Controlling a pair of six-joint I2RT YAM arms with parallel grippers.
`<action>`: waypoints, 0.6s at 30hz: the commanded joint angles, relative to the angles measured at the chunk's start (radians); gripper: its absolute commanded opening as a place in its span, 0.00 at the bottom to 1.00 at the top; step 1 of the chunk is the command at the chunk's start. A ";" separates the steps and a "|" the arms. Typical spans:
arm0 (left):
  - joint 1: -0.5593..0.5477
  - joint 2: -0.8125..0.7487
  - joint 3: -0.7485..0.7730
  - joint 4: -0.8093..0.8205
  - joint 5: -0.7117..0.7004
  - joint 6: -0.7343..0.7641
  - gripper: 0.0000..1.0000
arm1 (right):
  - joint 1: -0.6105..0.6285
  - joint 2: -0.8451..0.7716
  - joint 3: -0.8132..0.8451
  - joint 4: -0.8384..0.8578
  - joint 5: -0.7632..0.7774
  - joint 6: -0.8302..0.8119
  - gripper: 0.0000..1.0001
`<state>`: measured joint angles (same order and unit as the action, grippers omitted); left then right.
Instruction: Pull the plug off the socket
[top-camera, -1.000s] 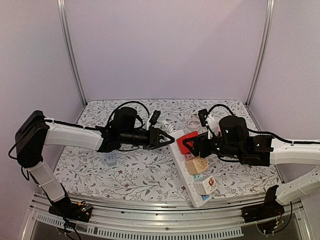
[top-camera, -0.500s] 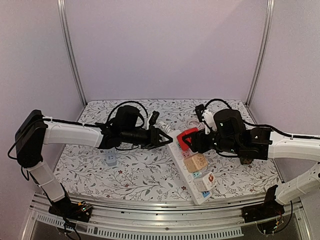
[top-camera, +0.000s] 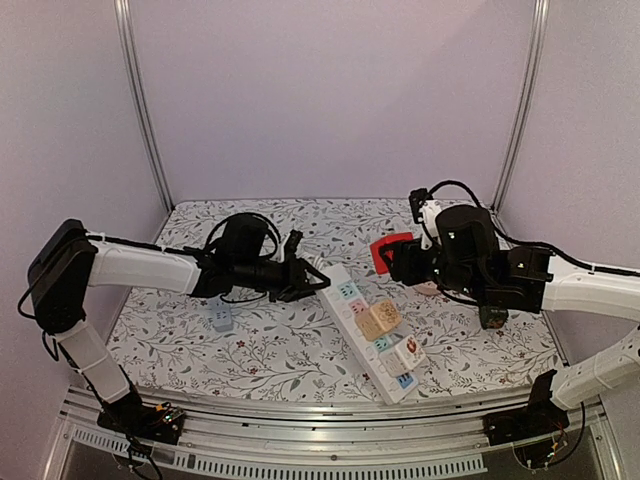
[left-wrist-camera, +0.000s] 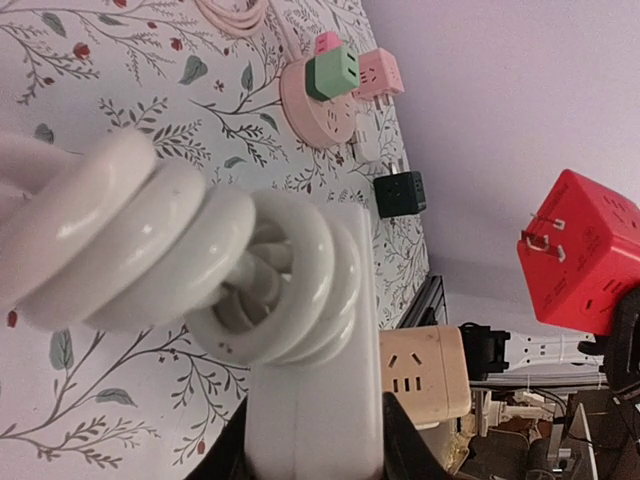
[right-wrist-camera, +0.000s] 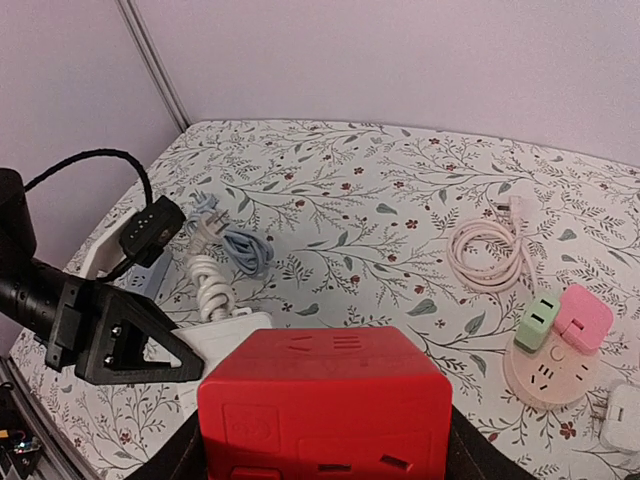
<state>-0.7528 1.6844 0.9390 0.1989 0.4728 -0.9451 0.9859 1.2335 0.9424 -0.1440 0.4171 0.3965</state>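
The red cube plug's pins (left-wrist-camera: 541, 236) are clear of the strip, so the robot's right gripper should carry on toward the open mat (top-camera: 463, 321) next to the black adapter and let go there.
My right gripper (top-camera: 397, 262) is shut on the red cube plug (top-camera: 388, 250) and holds it in the air, clear of the white power strip (top-camera: 372, 330). The cube fills the bottom of the right wrist view (right-wrist-camera: 325, 405), and its prongs show in the left wrist view (left-wrist-camera: 580, 250). My left gripper (top-camera: 312, 279) is shut on the far end of the strip (left-wrist-camera: 315, 400), by its coiled white cord (left-wrist-camera: 170, 250). A beige cube plug (top-camera: 378, 320) and a white patterned one (top-camera: 408, 352) sit in the strip.
A pink round socket (right-wrist-camera: 550, 372) carries a green (right-wrist-camera: 537, 322) and a pink plug (right-wrist-camera: 583, 317). A coiled pink cable (right-wrist-camera: 495, 250), a blue cable (right-wrist-camera: 235, 245), a black adapter (left-wrist-camera: 400, 193) and a grey adapter (top-camera: 222, 317) lie on the floral mat.
The red cube has come off the strip and risen up and to the right with my right gripper. The strip has dropped back and shifted left with my left gripper.
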 joint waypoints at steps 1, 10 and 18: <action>0.051 -0.033 -0.070 -0.032 -0.079 0.158 0.00 | -0.072 0.030 0.042 -0.145 0.104 0.064 0.00; 0.153 -0.184 -0.137 -0.036 -0.008 0.176 0.00 | -0.370 0.078 -0.106 -0.257 -0.079 0.221 0.00; 0.202 -0.246 -0.137 -0.100 -0.005 0.207 0.00 | -0.466 0.106 -0.176 -0.285 -0.052 0.260 0.03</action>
<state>-0.5770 1.4677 0.8177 0.1360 0.5121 -0.8585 0.5533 1.3315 0.7795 -0.4191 0.3523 0.6147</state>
